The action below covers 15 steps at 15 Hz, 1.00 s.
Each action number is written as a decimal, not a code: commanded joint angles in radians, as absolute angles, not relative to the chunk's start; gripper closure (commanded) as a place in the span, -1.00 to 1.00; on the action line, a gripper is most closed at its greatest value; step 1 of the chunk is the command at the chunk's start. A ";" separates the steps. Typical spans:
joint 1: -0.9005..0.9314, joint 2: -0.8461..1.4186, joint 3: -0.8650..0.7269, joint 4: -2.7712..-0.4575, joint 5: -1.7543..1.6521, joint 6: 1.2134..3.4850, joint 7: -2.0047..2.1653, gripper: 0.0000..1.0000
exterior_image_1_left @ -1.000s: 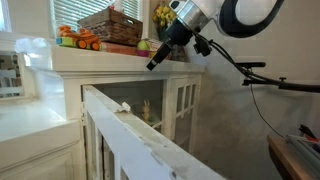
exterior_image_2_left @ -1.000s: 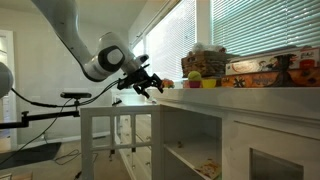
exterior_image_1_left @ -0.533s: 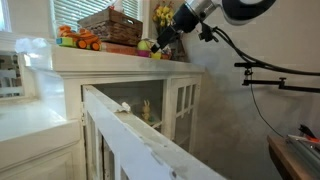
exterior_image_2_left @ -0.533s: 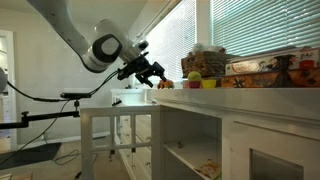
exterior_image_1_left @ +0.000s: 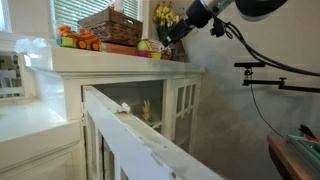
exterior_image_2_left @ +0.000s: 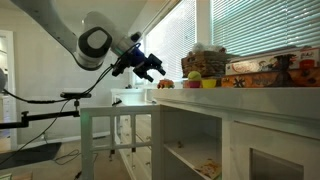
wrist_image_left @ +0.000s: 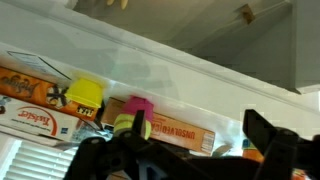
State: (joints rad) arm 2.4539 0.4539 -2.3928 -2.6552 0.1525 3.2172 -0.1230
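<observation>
I should turn my gripper square and move it above the yellow cup (wrist_image_left: 85, 94), since my gripper slants to the cabinet edge (wrist_image_left: 172, 62) and the cup is outside its fingers.
My gripper (exterior_image_1_left: 166, 40) hangs open at the far end of the white cabinet top (exterior_image_1_left: 120, 62), level with the toys there, and nothing is between its fingers. In both exterior views it is just off the cabinet's corner (exterior_image_2_left: 153, 70). The wrist view stands upside down: the dark fingers (wrist_image_left: 265, 132) frame a pink cup (wrist_image_left: 138, 105), a yellow cup (wrist_image_left: 86, 95), a yellow-green ball (wrist_image_left: 125, 124) and an orange box (wrist_image_left: 185, 128). The yellow-green ball (exterior_image_1_left: 145, 45) lies closest to the fingertips.
A wicker basket (exterior_image_1_left: 110, 25) and an orange toy (exterior_image_1_left: 78, 40) sit further along the top, by the blinds (exterior_image_2_left: 250, 30). A cabinet door (exterior_image_1_left: 130, 135) stands open below. A camera stand (exterior_image_1_left: 270, 85) is beside the arm.
The arm has lifted and swung the gripper from about the level of the cabinet's top to above it, closer to the toys. The jaws stayed open.
</observation>
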 commanded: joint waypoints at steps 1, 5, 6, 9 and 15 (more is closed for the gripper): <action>2.424 0.511 -2.428 -2.739 0.174 3.225 -0.100 -1.00; 2.411 0.488 -2.449 -2.742 0.153 3.217 -0.113 -1.00; 2.409 0.488 -2.452 -2.746 0.153 3.217 -0.113 -1.00; 2.410 0.489 -2.451 -2.747 0.153 3.217 -0.112 -1.00; 2.235 0.455 -2.317 -2.641 0.127 3.280 -0.082 -1.00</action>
State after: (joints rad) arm 2.3337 0.4868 -2.3785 -2.7061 0.1513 3.2521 -0.1120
